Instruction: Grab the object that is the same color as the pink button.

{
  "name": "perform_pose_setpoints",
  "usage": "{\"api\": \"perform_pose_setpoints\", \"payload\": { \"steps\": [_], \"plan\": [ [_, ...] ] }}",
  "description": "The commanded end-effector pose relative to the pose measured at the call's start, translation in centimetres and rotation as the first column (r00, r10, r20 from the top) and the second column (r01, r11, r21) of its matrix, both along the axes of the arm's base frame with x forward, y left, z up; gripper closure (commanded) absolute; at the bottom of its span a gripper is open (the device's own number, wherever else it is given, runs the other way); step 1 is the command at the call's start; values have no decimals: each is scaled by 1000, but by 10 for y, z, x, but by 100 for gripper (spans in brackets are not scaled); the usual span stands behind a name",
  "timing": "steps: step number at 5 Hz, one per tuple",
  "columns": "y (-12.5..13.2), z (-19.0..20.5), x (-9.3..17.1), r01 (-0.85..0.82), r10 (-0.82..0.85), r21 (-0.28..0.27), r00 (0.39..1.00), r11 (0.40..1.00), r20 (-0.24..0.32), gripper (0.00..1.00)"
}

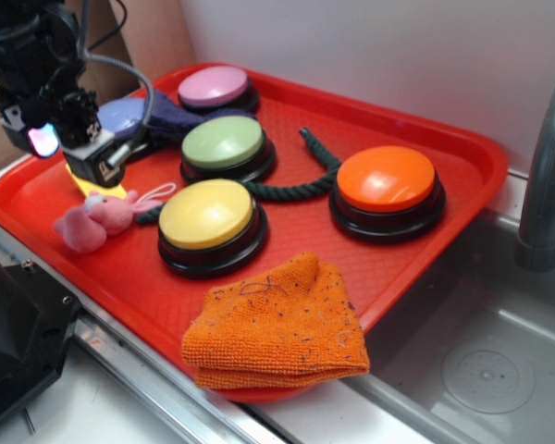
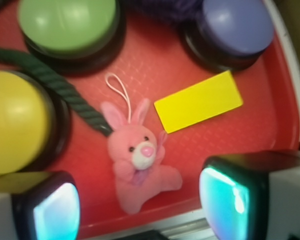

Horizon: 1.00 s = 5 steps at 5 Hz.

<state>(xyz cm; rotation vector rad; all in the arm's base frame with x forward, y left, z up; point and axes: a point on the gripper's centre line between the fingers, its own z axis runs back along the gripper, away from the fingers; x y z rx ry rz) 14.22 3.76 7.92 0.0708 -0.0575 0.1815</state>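
The pale loop string (image 1: 156, 195) is clear of the dark green rope. The pink plush rabbit (image 1: 98, 220) will come up free of the rope when I lift it.
A small pink plush rabbit (image 1: 94, 220) with a pale loop string lies on the red tray (image 1: 416, 139) at its left front, left of the yellow button (image 1: 206, 215). In the wrist view the rabbit (image 2: 138, 160) lies face up, in line with the gap between my fingers. My gripper (image 2: 140, 207) is open and empty, hovering above the rabbit; in the exterior view it (image 1: 51, 129) sits up and left of the toy. The pale pink button (image 1: 215, 86) stands at the tray's far edge.
A flat yellow block (image 2: 198, 101) lies just behind the rabbit. Green (image 1: 224, 143), blue-lavender (image 2: 235, 25) and orange (image 1: 386, 178) buttons, a dark green rope (image 1: 291, 190) and an orange cloth (image 1: 277, 324) are on the tray. A sink (image 1: 481, 370) lies to the right.
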Motion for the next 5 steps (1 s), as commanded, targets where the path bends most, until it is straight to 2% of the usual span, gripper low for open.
{"api": "perform_pose_setpoints", "payload": {
  "steps": [1, 2, 3, 4, 5],
  "plan": [
    [24, -30, -2, 46, -47, 9, 998, 999, 47, 0],
    [25, -55, -1, 76, -67, -118, 995, 990, 75, 0],
    [21, -73, 1, 91, -80, -173, 994, 981, 69, 0],
    [20, -81, 0, 69, -59, -188, 996, 980, 60, 0],
    [18, -78, -1, 38, -28, -163, 998, 986, 64, 100]
  ]
}}
